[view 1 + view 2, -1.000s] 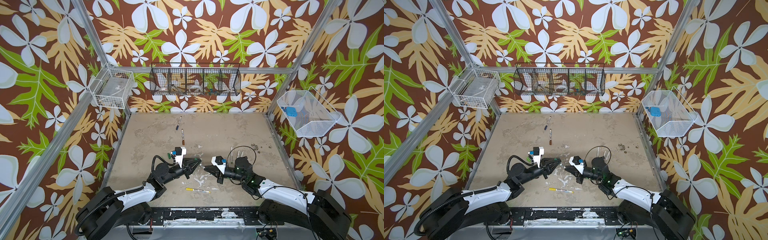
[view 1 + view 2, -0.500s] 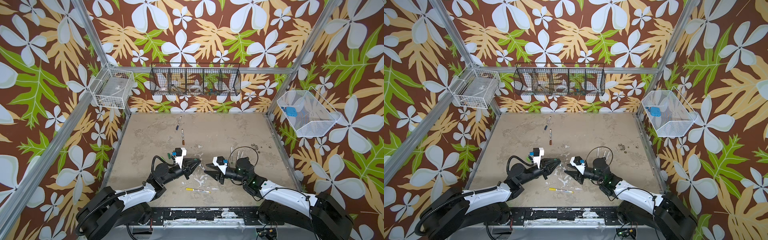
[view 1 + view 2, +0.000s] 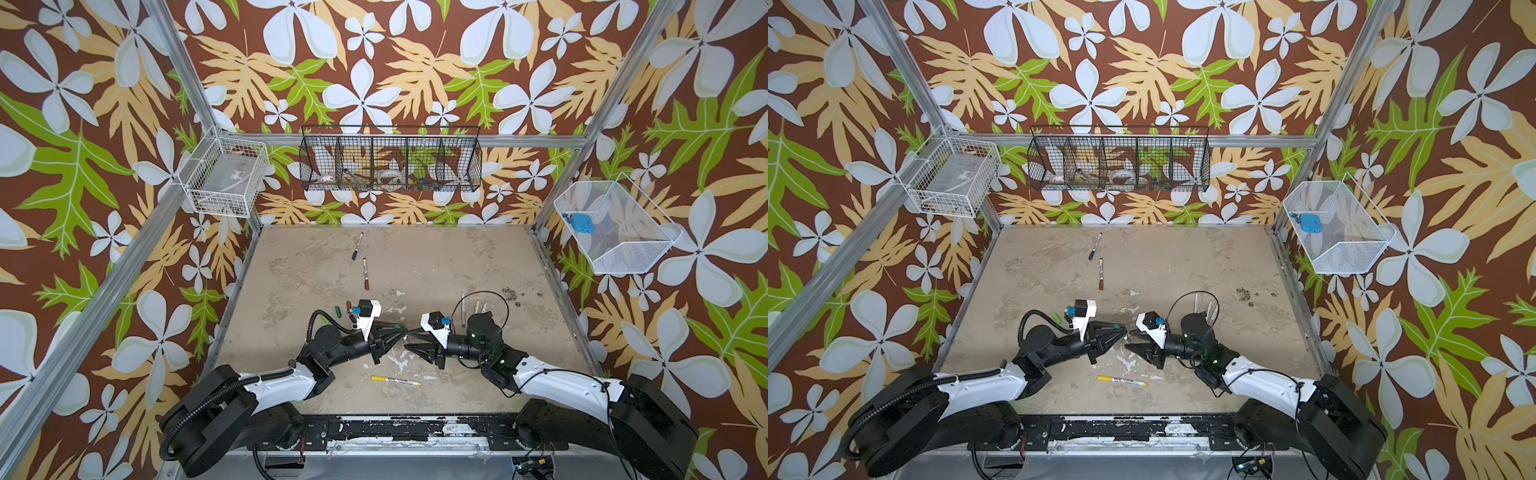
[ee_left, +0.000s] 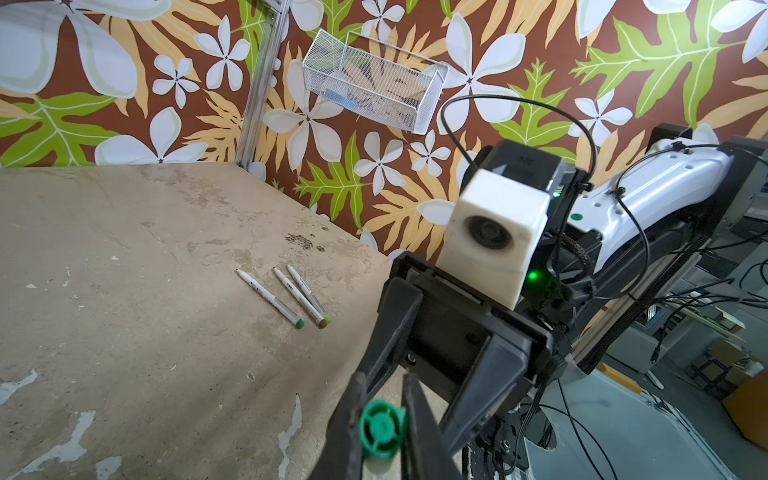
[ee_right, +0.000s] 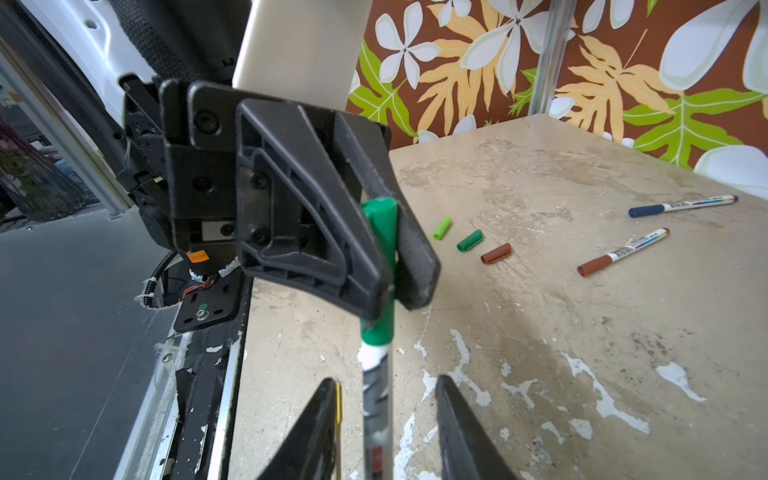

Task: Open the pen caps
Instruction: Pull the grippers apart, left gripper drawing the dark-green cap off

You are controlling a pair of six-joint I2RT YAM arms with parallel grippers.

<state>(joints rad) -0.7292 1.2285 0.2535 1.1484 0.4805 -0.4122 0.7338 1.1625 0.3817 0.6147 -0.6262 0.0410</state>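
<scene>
My right gripper is open around the pen's white body [image 5: 376, 448], just short of the green cap. I should move it in a little and close it on the pen's neck [image 5: 375, 357] beside the green cap before I pull.
My left gripper [image 4: 382, 415] is shut on a green pen cap [image 4: 380, 428], seen end-on between its jaws. In the right wrist view that green cap [image 5: 380, 249] sits on a white marker barrel [image 5: 374, 395]. The barrel runs out between the fingers of my right gripper [image 5: 386, 382], which is open with a gap on either side. In both top views the left gripper [image 3: 400, 331] and right gripper [image 3: 409, 337] meet tip to tip near the table's front middle. Loose light green [image 5: 441, 228], green [image 5: 469, 240] and brown [image 5: 496, 253] caps lie behind the left gripper.
A blue-capped marker [image 3: 357, 246] and a brown-capped marker [image 3: 365, 274] lie toward the back. A yellow-capped marker [image 3: 395, 380] lies near the front edge, below the grippers. Three uncapped barrels [image 4: 270, 297] lie beside the right arm. Wire baskets [image 3: 390, 160] hang on the walls.
My right gripper has opened and now has between its fingers the marker barrel, which stays in the left gripper by its cap. Both arms have barely shifted.
</scene>
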